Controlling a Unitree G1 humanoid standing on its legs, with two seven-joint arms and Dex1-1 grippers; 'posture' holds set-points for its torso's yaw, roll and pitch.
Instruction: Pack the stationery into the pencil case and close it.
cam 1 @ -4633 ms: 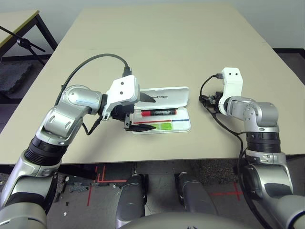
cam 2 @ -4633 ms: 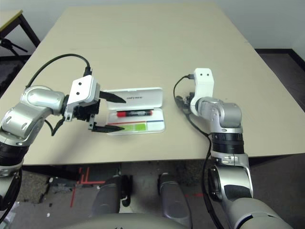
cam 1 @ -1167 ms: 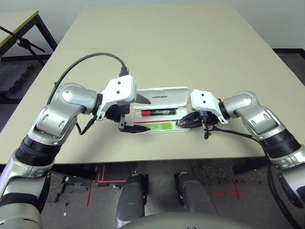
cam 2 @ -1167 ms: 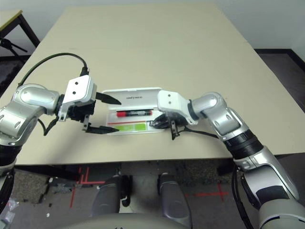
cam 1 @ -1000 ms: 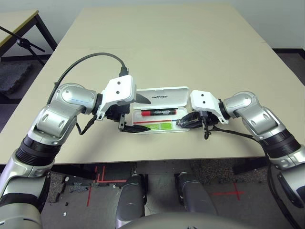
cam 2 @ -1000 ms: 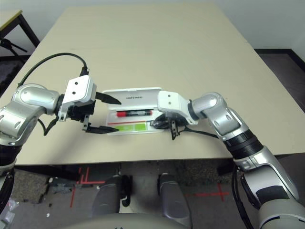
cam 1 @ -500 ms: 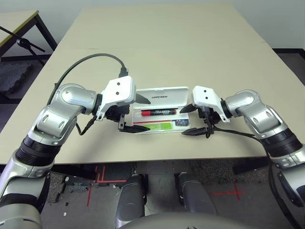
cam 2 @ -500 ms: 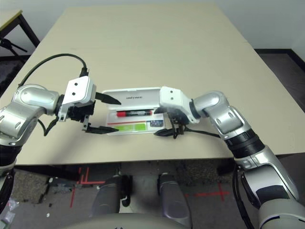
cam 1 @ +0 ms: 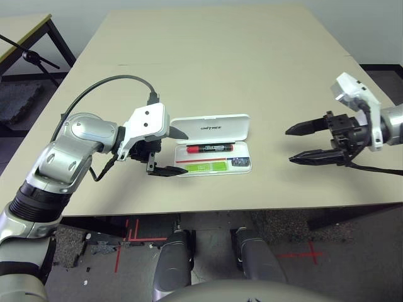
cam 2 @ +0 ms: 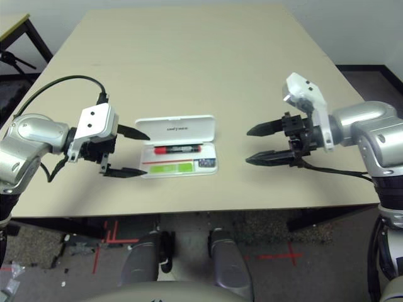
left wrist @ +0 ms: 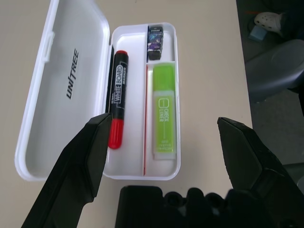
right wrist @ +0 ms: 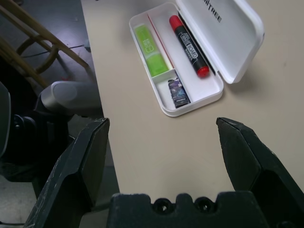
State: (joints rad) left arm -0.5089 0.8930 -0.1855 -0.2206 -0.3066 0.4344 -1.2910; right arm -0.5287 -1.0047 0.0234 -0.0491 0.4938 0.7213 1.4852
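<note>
The robot's left gripper should move outward, close, and push from behind the lid, because the open lid (cam 1: 211,129) leans back and the left gripper's spread fingers are at the case's end.
The white pencil case (cam 1: 244,168) lies open near the table's front edge, its lid (cam 1: 217,126) laid back flat. Inside lie the red marker (cam 1: 210,148), the light-green bar (cam 1: 210,167) and a small dark piece (cam 1: 240,162). My left gripper (cam 1: 174,151) stands open at the case's left end, fingers apart and holding nothing. Off to the right, well clear of the case, my right gripper (cam 1: 295,145) is open and holds nothing. The left wrist view looks down on the marker (left wrist: 117,105), green bar (left wrist: 164,112) and dark piece (left wrist: 155,36).
The tan table (cam 1: 214,63) stretches wide behind the case. A second table corner and a black stand (cam 1: 28,55) sit at the far left. The table's front edge runs just below the case.
My right gripper has drawn back to the right, away from the case's right end, and stands wide open. The small dark piece now lies in the case. My left gripper shifted slightly left.
</note>
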